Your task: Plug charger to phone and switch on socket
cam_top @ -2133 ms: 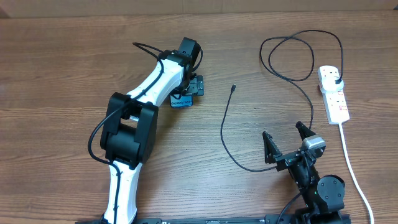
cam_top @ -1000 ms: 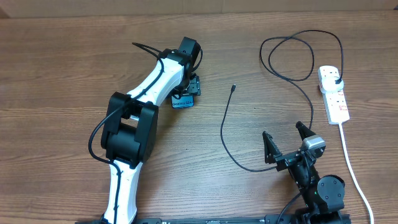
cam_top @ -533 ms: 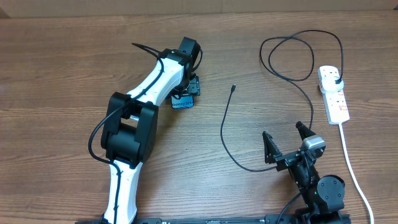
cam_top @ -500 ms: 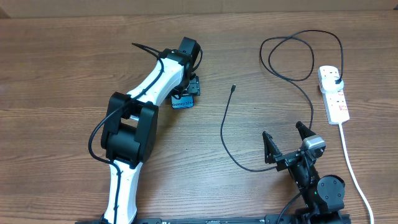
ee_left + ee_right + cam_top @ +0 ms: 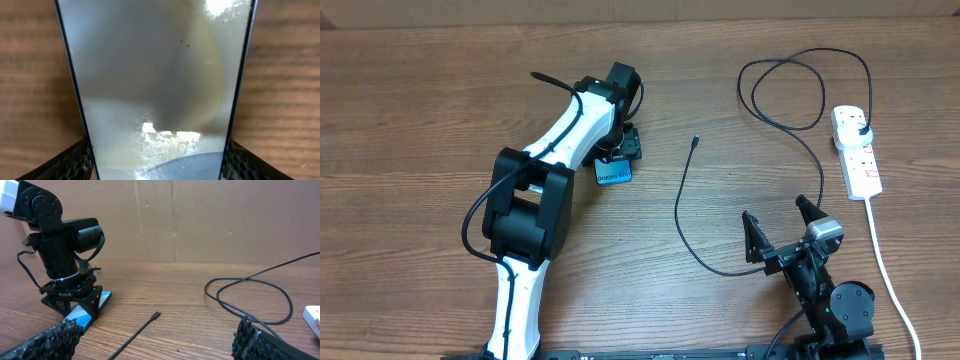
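Note:
Next, I turn the phone's near end point(image 5: 614, 178) toward the charger cable with my left gripper before my right gripper reaches for the connector tip point(image 5: 695, 142), because that end points straight at the front edge.
The phone point(image 5: 613, 173) lies flat on the wooden table, its light blue screen up. My left gripper point(image 5: 621, 150) is shut on its far end; in the left wrist view the phone point(image 5: 155, 85) fills the space between both fingers. The charger cable point(image 5: 681, 200) curves across the table, with its small connector tip point(image 5: 694, 142) lying free to the right of the phone. Its plug sits in the white socket point(image 5: 861, 165) at the far right. My right gripper point(image 5: 781, 234) is open and empty near the front edge. The right wrist view shows the tip point(image 5: 157, 314) and the phone point(image 5: 82, 314).
The charger's black cable makes a loop point(image 5: 790, 90) at the back right. The socket's thick white cord point(image 5: 886, 262) runs down the right side to the front edge. A cardboard wall point(image 5: 200, 220) stands behind the table.
The phone has slid a little toward the front under my left gripper, so more of its screen shows. The right arm and the cable have not moved.

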Controlling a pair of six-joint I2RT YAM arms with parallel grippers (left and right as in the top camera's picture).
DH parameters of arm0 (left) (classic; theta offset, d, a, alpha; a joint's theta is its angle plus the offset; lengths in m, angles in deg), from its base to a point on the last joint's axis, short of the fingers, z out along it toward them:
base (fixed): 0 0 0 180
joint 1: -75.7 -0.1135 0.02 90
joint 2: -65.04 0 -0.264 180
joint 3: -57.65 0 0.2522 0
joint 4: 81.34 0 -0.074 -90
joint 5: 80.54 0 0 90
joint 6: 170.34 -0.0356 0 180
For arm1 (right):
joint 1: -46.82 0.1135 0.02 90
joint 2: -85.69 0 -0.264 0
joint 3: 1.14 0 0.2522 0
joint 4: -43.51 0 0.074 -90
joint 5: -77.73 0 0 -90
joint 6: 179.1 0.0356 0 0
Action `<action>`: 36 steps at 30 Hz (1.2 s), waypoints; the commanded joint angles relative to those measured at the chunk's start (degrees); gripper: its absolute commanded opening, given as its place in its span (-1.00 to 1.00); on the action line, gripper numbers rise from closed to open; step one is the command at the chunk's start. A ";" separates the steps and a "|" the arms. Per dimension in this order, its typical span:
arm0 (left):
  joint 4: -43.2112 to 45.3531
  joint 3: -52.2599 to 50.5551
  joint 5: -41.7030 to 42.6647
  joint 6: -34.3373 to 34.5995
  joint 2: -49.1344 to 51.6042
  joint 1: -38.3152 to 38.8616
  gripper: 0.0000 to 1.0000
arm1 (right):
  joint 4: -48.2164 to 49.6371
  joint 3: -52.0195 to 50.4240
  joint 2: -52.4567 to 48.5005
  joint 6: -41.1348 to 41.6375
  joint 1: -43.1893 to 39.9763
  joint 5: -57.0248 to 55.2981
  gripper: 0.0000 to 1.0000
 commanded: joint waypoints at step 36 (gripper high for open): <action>-15.85 14.78 18.16 10.32 2.86 -0.20 -0.92 | 3.61 0.11 -6.95 38.14 5.05 19.96 0.85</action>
